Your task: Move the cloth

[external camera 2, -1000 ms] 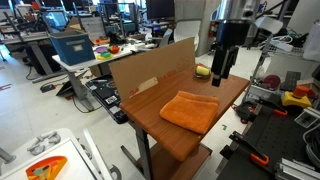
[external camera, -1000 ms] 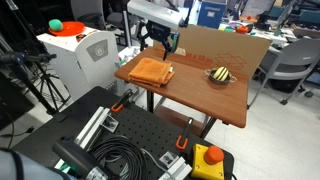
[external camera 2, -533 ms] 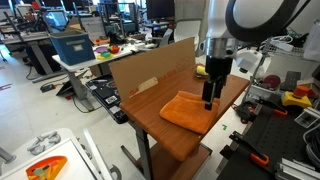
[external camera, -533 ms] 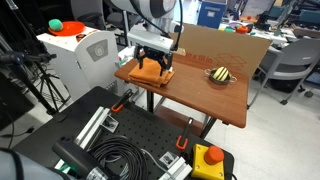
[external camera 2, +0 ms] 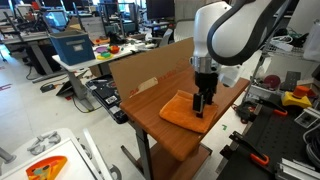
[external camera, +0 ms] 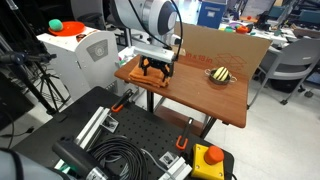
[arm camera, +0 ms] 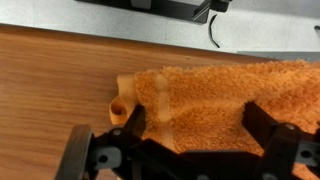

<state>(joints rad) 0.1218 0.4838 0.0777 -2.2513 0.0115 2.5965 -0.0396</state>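
The orange cloth (external camera 2: 181, 116) is near the table's front corner with little room past it, so I should slide it back toward the striped round object (external camera: 219, 74) with my gripper.
The orange cloth (external camera 2: 180, 111) lies flat on the wooden table (external camera 2: 160, 130), near its front corner. It also shows in an exterior view (external camera: 150, 75), partly hidden by the arm, and covers the right and lower part of the wrist view (arm camera: 210, 100). My gripper (external camera 2: 201, 103) is lowered straight onto the cloth. In the wrist view the two black fingers (arm camera: 195, 125) stand apart with the cloth between them, so the gripper is open and right at the fabric.
A small yellow-and-black striped round object (external camera: 220, 74) sits further along the table. A brown cardboard wall (external camera 2: 150, 72) stands along the table's back edge. A black perforated base with cables (external camera: 110, 150) and a red button (external camera: 212, 156) lie below the table.
The arm has come down from above the table onto the cloth over the last second. The cloth has not moved.
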